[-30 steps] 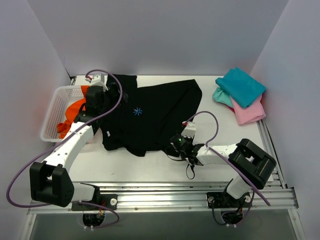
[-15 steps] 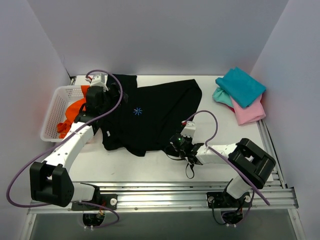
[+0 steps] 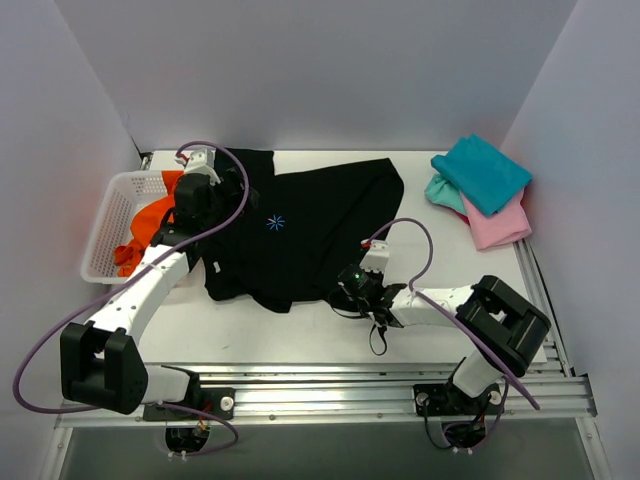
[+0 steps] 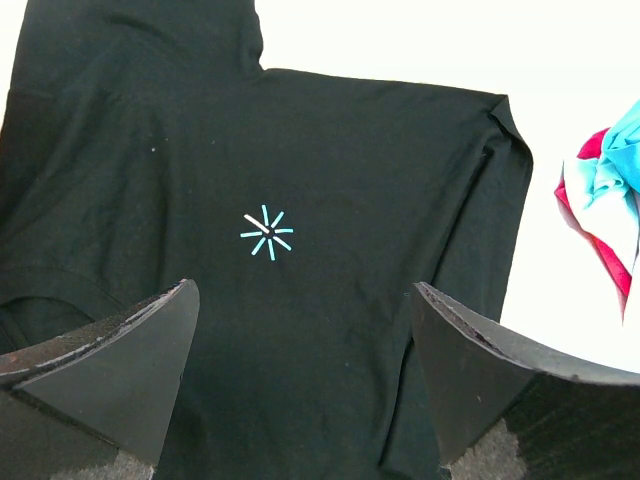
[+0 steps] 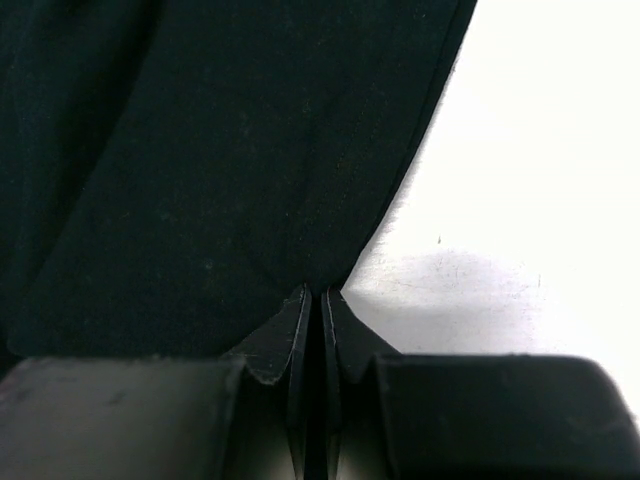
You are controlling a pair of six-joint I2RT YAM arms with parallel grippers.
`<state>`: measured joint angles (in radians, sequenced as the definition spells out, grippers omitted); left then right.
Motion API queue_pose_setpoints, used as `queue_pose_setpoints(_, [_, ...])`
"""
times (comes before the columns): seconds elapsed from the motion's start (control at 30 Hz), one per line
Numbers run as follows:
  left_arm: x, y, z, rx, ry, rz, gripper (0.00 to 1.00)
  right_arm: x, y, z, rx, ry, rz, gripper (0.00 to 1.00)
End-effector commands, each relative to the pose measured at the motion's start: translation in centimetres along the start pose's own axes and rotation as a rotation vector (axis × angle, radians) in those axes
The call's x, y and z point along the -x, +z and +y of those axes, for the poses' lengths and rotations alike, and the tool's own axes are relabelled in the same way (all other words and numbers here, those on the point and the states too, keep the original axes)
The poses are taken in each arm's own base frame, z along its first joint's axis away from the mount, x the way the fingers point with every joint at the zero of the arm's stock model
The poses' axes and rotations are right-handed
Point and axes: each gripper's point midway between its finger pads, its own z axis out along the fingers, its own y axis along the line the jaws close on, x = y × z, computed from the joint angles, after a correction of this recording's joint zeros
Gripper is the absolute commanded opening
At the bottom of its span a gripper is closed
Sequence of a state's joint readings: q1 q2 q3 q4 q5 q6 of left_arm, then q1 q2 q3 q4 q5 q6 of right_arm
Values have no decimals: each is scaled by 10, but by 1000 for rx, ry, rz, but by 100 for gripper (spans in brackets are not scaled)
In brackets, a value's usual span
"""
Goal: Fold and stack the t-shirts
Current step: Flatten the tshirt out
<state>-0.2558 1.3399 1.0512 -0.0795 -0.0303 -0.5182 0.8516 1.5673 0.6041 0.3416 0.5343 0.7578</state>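
Observation:
I should return my left gripper to steady the cloth [image 3: 257, 272] beside the black t-shirt's near sleeve [image 3: 272, 300], which is bunched up, while my right gripper pulls the t-shirt's near edge.
The large black t-shirt [image 3: 300, 235] lies spread on the table, its light-blue starburst [image 3: 275, 222] facing up. My left gripper [image 3: 222, 190] hovers open and empty over the shirt's left part. In the left wrist view the gripper [image 4: 305, 370] has its jaws wide apart, with the starburst [image 4: 266, 232] ahead of them. My right gripper [image 3: 345, 290] is at the shirt's near edge. In the right wrist view it [image 5: 318, 298] is shut on the black cloth [image 5: 220, 170] at its edge. Teal [image 3: 487, 172] and pink [image 3: 498, 224] shirts are stacked at the back right. An orange shirt [image 3: 140, 232] lies in the basket.
A white mesh basket [image 3: 100, 232] stands at the left, next to my left arm. Grey walls close in the table on three sides. The right arm's cable [image 3: 425, 245] loops above the table to the right of the black shirt.
My right gripper has shifted slightly left along the black shirt's near edge. The left arm has barely moved.

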Motion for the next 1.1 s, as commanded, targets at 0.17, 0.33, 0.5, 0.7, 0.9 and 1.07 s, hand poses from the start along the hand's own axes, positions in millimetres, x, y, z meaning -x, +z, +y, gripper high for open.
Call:
queue_pose_setpoints(0.17, [15, -5, -12, -13, 28, -51, 95, 34, -15, -22, -134, 10, -87, 0])
queue_pose_setpoints(0.33, [-16, -8, -30, 12, 24, 12, 97, 63, -37, -41, -183, 59, -166, 0])
queue_pose_setpoints(0.5, [-107, -22, -37, 69, -22, 118, 98, 65, -38, -46, -193, 66, -168, 0])
queue_pose_setpoints(0.7, [-189, -57, -44, 103, 63, 265, 100, 58, -33, -46, -196, 57, -152, 0])
queue_pose_setpoints(0.9, [-256, -66, -9, 192, 105, 401, 100, 53, -29, -48, -207, 51, -144, 0])
queue_pose_setpoints(1.07, [-283, -53, 17, 275, 141, 458, 100, 50, -30, -55, -228, 57, -141, 0])
